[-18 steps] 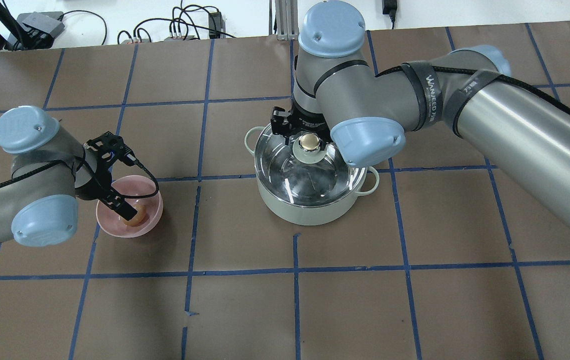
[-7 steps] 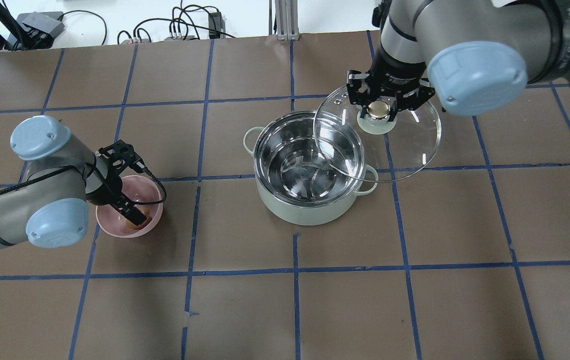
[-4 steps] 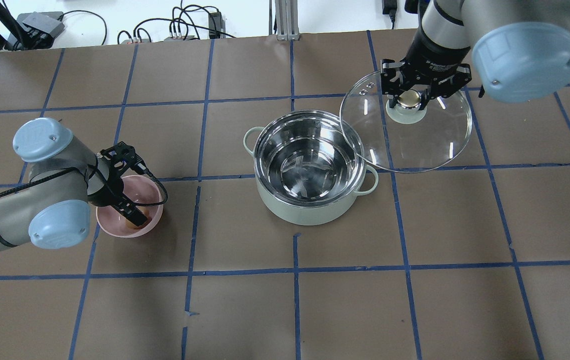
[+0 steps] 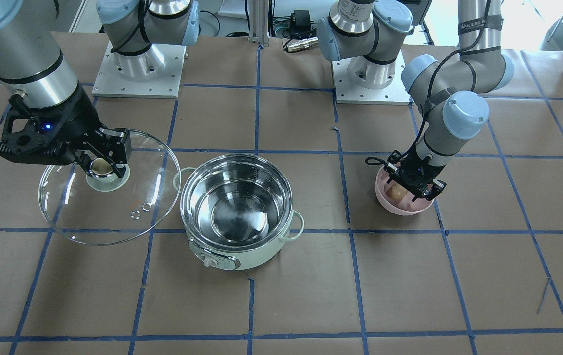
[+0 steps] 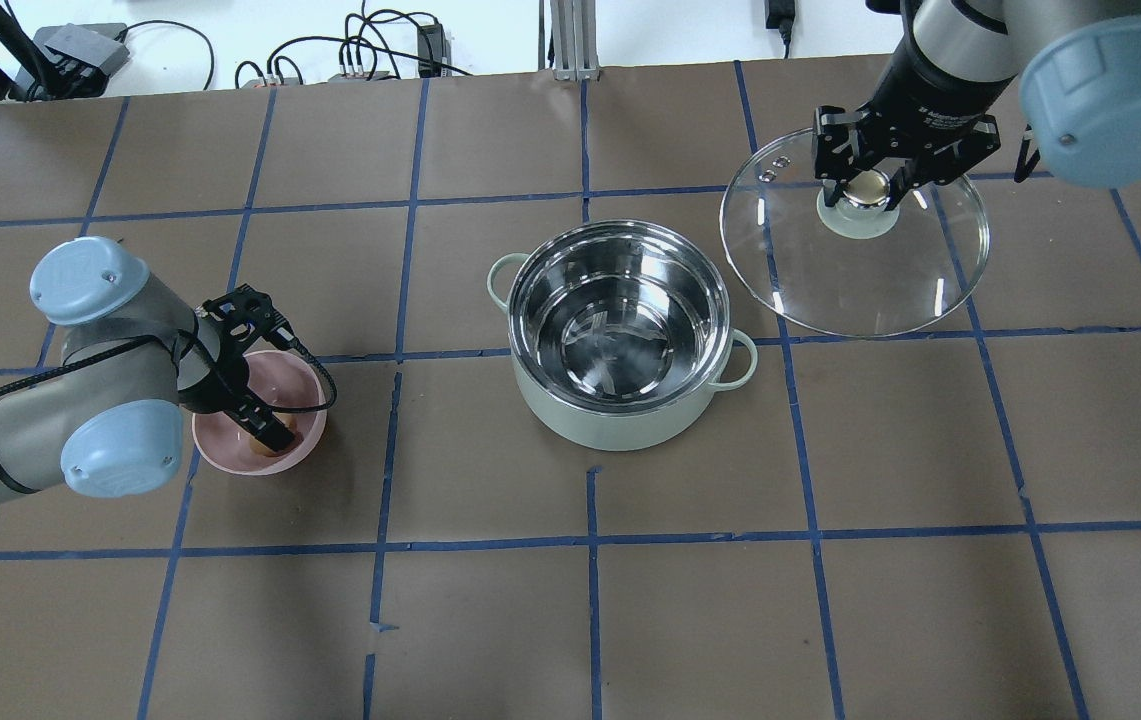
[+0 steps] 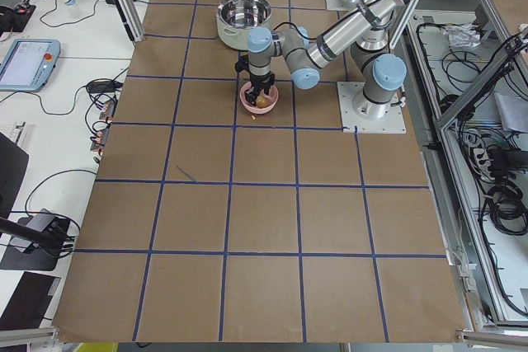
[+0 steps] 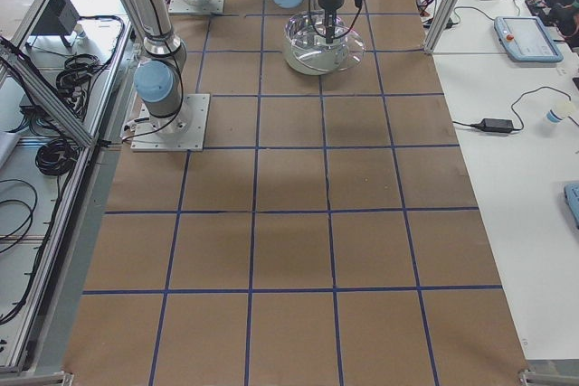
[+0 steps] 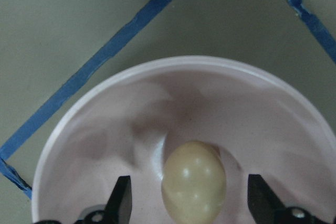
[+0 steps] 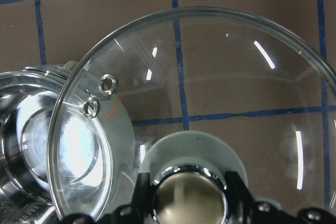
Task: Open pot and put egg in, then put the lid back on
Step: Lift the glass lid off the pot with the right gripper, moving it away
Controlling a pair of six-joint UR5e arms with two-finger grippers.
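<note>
The egg [image 4: 396,192] will tip over onto its side when I put it down in the mint-green pot, because it has a rounded oval shape [image 8: 193,183].
The mint-green pot [image 5: 610,432] stands open and empty at the table's middle; it also shows in the front view [image 4: 242,255]. My right gripper [image 5: 867,190] is shut on the beige knob of the glass lid [image 5: 860,285] and holds the lid off the pot, to the pot's right and a little farther back; the front view shows the lid [image 4: 108,214] clear of the pot. The egg [image 8: 194,182] lies in a pink bowl [image 5: 308,388]. My left gripper [image 5: 265,432] is open and down in the bowl, with one finger on each side of the egg and gaps between.
Brown table covering with a blue tape grid. Both arm bases [image 4: 135,69] stand at the robot's side of the table. Cables and power boxes [image 5: 360,55] lie beyond the far edge. The pot's control knob [image 4: 208,261] faces away from the robot.
My right gripper has lifted the lid off the pot and carried it right and back. My left gripper has settled lower in the bowl around the egg.
</note>
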